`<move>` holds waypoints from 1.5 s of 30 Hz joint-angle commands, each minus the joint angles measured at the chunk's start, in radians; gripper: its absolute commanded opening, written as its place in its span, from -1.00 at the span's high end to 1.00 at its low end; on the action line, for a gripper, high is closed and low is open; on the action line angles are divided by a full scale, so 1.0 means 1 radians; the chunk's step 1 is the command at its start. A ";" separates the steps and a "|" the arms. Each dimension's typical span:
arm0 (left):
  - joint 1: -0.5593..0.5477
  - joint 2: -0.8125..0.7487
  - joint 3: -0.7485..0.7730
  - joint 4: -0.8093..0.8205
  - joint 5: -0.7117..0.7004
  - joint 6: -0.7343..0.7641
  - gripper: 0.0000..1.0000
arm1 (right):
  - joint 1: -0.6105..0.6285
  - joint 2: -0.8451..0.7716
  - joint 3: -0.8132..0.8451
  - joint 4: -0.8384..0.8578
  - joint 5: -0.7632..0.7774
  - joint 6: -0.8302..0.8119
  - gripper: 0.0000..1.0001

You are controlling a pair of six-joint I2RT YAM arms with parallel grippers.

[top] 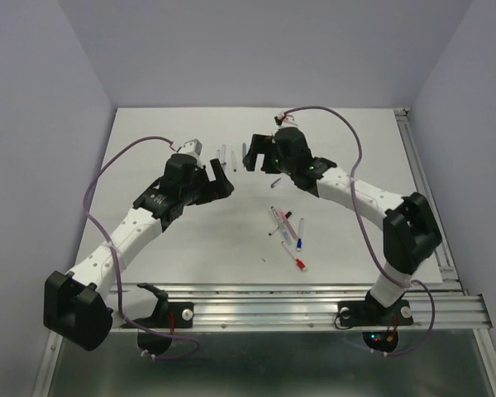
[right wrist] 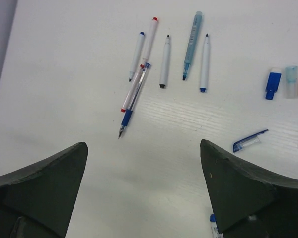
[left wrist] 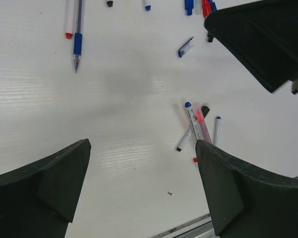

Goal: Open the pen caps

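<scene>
The robot's right gripper should continue to go toward the marker's white body (top: pixel 290 251) until its fingers close there, as the red-capped marker (top: pixel 300 264) lies clear in front of the group of pens.
Loose pen caps lie on the white table: a blue clipped cap (right wrist: pixel 250 141), a stubby blue cap (right wrist: pixel 273 85) and a pale clear cap (right wrist: pixel 291 82). The left wrist view shows the blue clipped cap (left wrist: pixel 186 47), a black cap (left wrist: pixel 205 110) and a tiny red cap (left wrist: pixel 195 159). My left gripper (left wrist: pixel 143 144) hangs open above bare table, nothing between its fingers. My right gripper (right wrist: pixel 143 144) is open too, over bare table just short of a blue-grip pen (right wrist: pixel 131 101). In the top view the left gripper (top: pixel 221 184) and right gripper (top: pixel 253 157) face each other at the table's middle back.
A row of uncapped pens (right wrist: pixel 165 62) lies beyond the right gripper. A cluster of pens (top: pixel 287 231) sits nearer the front, also in the left wrist view as the pen cluster (left wrist: pixel 196 124). The right gripper's black body (left wrist: pixel 260 39) hangs upper right. A metal rail (top: pixel 314 289) bounds the near edge.
</scene>
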 commanded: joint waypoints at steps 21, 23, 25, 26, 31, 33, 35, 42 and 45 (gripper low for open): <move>0.004 0.122 -0.022 0.130 0.147 -0.010 -0.98 | 0.087 -0.455 -0.530 -0.381 -0.179 -0.162 -1.00; 0.002 0.121 -0.025 0.128 0.147 -0.012 -0.98 | 0.100 -0.441 -0.539 -0.384 -0.175 -0.145 -1.00; 0.002 0.113 -0.033 0.130 0.149 -0.010 -0.98 | 0.127 -0.420 -0.556 -0.395 -0.164 -0.125 -1.00; 0.002 0.104 -0.036 0.128 0.150 -0.010 -0.98 | 0.139 -0.411 -0.564 -0.394 -0.144 -0.117 -1.00; 0.002 0.078 -0.053 0.127 0.144 -0.012 -0.98 | 0.214 -0.365 -0.585 -0.378 -0.060 -0.080 -1.00; 0.001 0.072 -0.057 0.128 0.147 -0.015 -0.98 | 0.227 -0.351 -0.588 -0.371 -0.032 -0.069 -0.96; 0.001 0.067 -0.062 0.128 0.147 -0.018 -0.98 | 0.238 -0.329 -0.590 -0.360 -0.021 -0.060 -0.89; 0.001 0.060 -0.077 0.125 0.141 -0.025 -0.98 | 0.268 -0.291 -0.596 -0.341 0.037 -0.046 -0.55; 0.001 0.063 -0.076 0.125 0.143 -0.027 -0.98 | 0.281 -0.271 -0.594 -0.341 0.063 -0.048 -0.41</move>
